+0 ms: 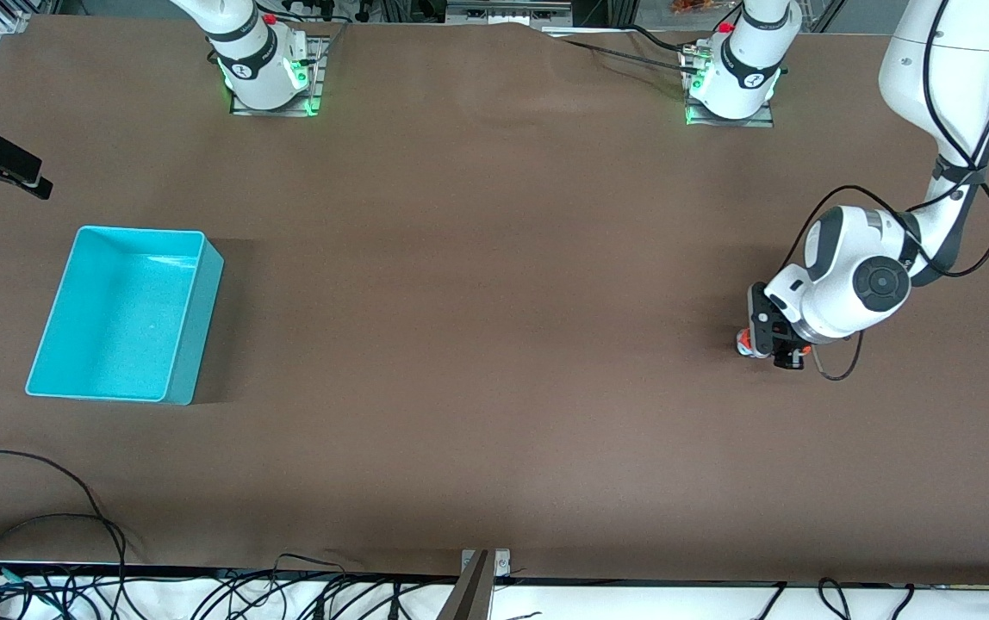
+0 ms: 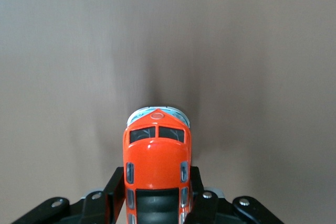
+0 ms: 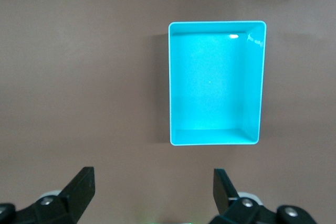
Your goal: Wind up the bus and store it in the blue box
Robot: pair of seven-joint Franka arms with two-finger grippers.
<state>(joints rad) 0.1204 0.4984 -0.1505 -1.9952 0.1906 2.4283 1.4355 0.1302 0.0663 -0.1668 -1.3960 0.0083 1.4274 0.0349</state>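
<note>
My left gripper should pull the bus backward along the table to wind it up and then open, because the bus's pale front end points toward the blue box.
The bus is a small toy with an orange roof, a dark roof panel and a pale front end. My left gripper is shut on it, one black finger pressed against each side. In the front view this gripper is low over the brown table at the left arm's end, and only a sliver of the bus shows under it. The blue box stands empty at the right arm's end. My right gripper hangs open above the table beside the box; the right wrist view looks down on the box past the empty gripper.
Both arm bases stand along the table's edge farthest from the front camera. Loose black cables lie along the edge nearest that camera, beside a metal bracket.
</note>
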